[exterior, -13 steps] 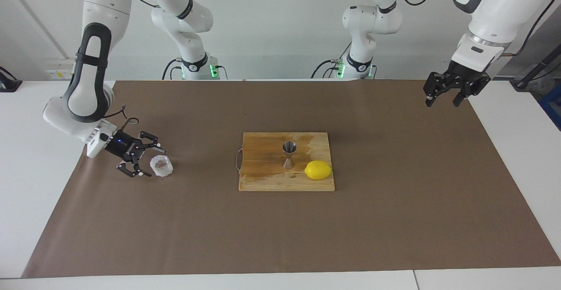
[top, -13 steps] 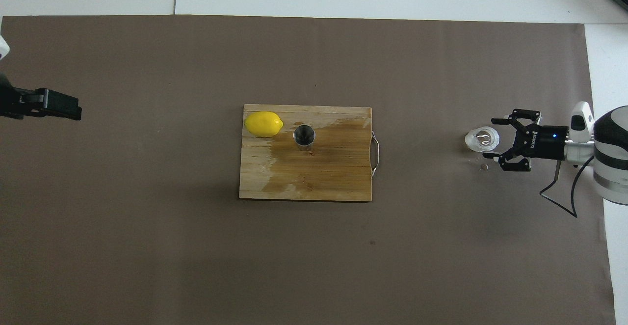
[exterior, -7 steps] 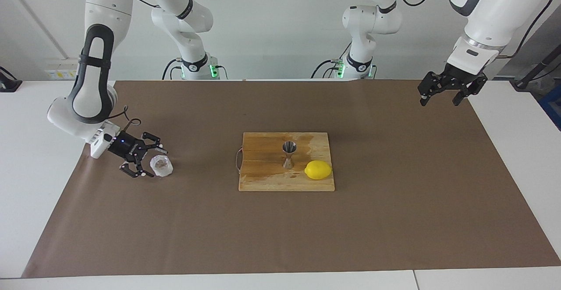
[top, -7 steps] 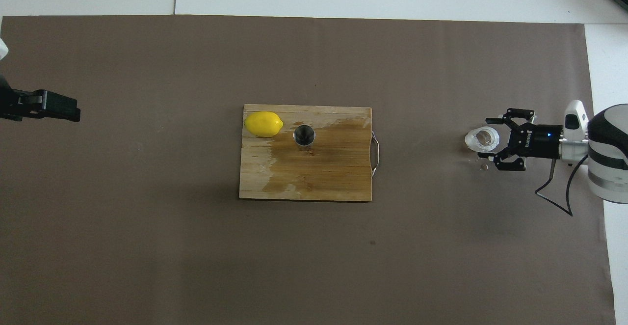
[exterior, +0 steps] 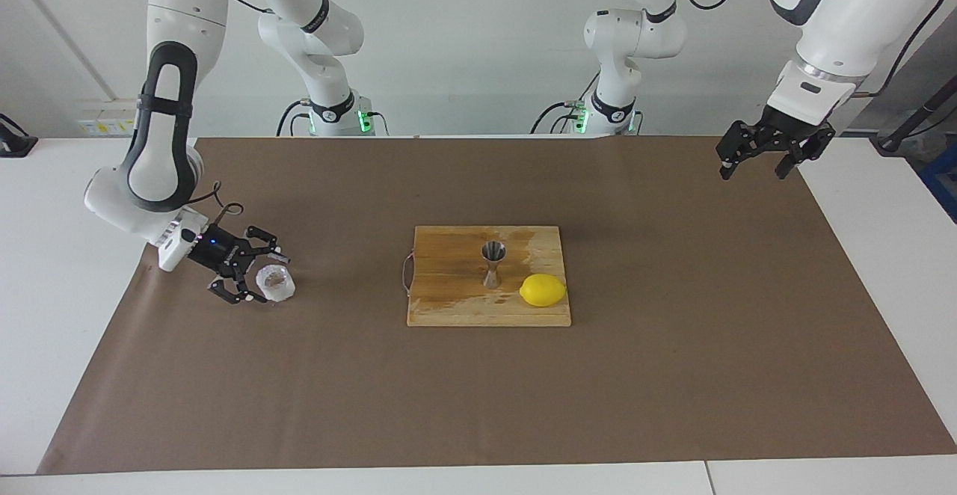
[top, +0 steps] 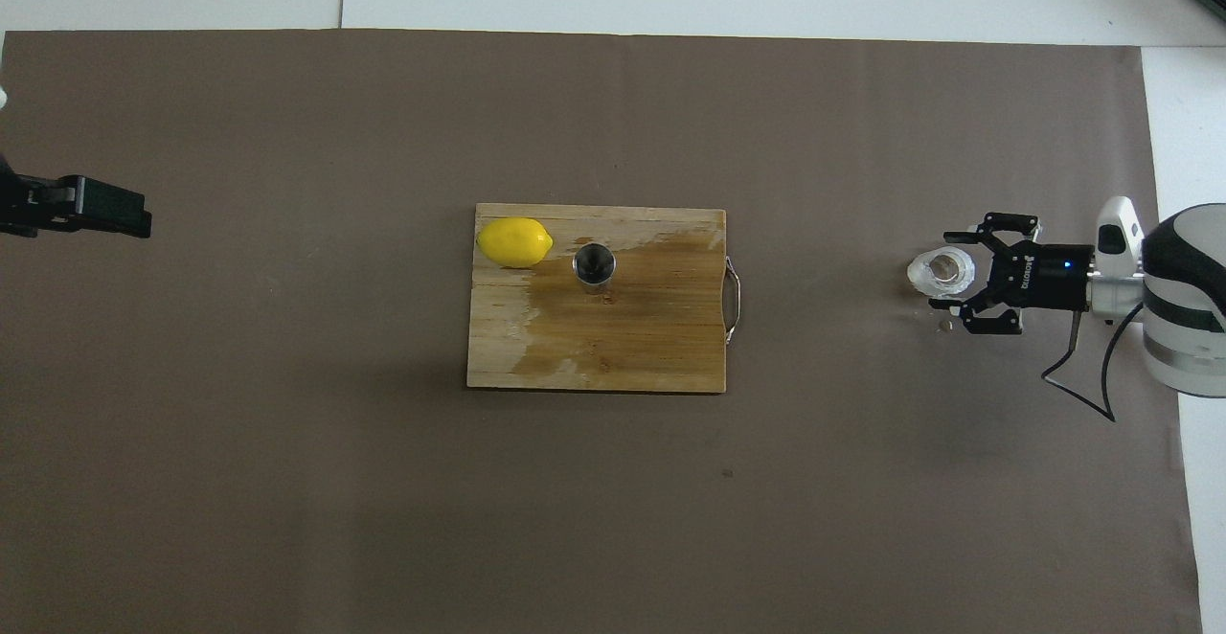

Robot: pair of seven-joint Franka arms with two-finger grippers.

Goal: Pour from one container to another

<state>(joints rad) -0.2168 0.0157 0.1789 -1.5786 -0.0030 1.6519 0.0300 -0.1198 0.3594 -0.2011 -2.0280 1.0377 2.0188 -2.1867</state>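
Observation:
My gripper will lift the small clear cup [top: 941, 272], and since a water drop [top: 945, 324] shows beside it, the cup will leave a wet mark on the brown paper.
The small clear, bumpy-walled cup [exterior: 275, 283] [top: 941, 271] stands on the brown paper toward the right arm's end of the table. My right gripper [exterior: 269, 279] [top: 942, 271] lies low and level beside it. It is open, with one finger on each side of the cup. The steel hourglass jigger [exterior: 493, 263] [top: 594, 263] stands upright on the wooden cutting board [exterior: 448, 300] [top: 623, 347] at the table's middle. My left gripper [exterior: 751, 174] [top: 129, 217] hangs open and empty, high over the paper's edge at the left arm's end.
A yellow lemon [exterior: 543, 290] [top: 515, 241] lies on the board beside the jigger, toward the left arm's end. Part of the board is darkened by a wet patch. A wire handle [top: 735, 299] sticks out of the board toward the cup.
My right gripper has slid forward toward the cup until its fingers stand on both sides of it. The left gripper has drifted slightly. Cup, jigger and lemon have stayed put.

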